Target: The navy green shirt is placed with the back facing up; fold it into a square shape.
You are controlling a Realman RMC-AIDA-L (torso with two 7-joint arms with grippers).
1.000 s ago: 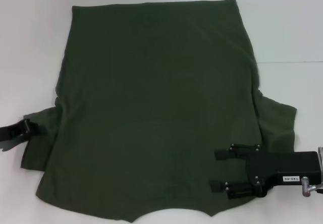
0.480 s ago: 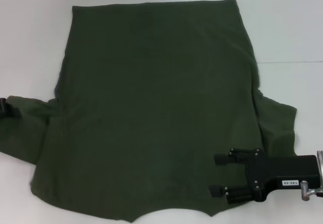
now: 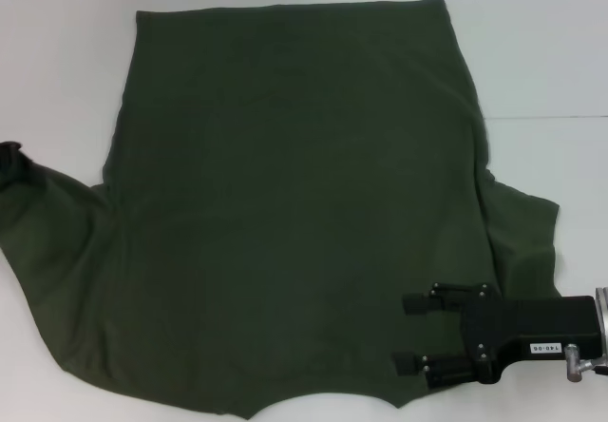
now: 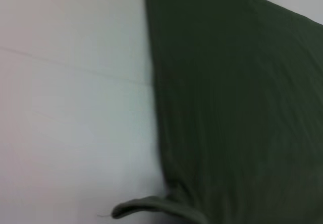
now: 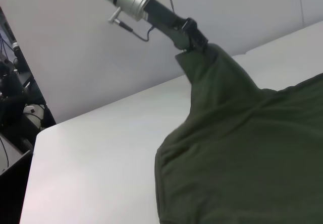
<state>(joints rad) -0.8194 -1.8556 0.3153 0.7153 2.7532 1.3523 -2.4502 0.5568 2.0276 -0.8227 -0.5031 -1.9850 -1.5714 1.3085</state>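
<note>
I have the sleeve's tip up in my left gripper beside the shirt's flat, clear back. I should keep moving it inward until the sleeve lies on top.
The dark olive green shirt lies spread on the white table, plain back up. My left gripper is at the far left edge of the head view, shut on the tip of the shirt's left sleeve, which is drawn out sideways. The right wrist view shows that gripper holding the sleeve lifted above the table. My right gripper is open, its fingers lying over the shirt's near right part, beside the right sleeve. The left wrist view shows only shirt and table.
The white table shows around the shirt on the left, right and far side. A seam line crosses the table at the right. In the right wrist view, the table's edge and dark equipment stand beyond it.
My left gripper has pulled the left sleeve out from beside the shirt's body to the far left and lifted it. My right gripper has shifted slightly toward the near edge.
</note>
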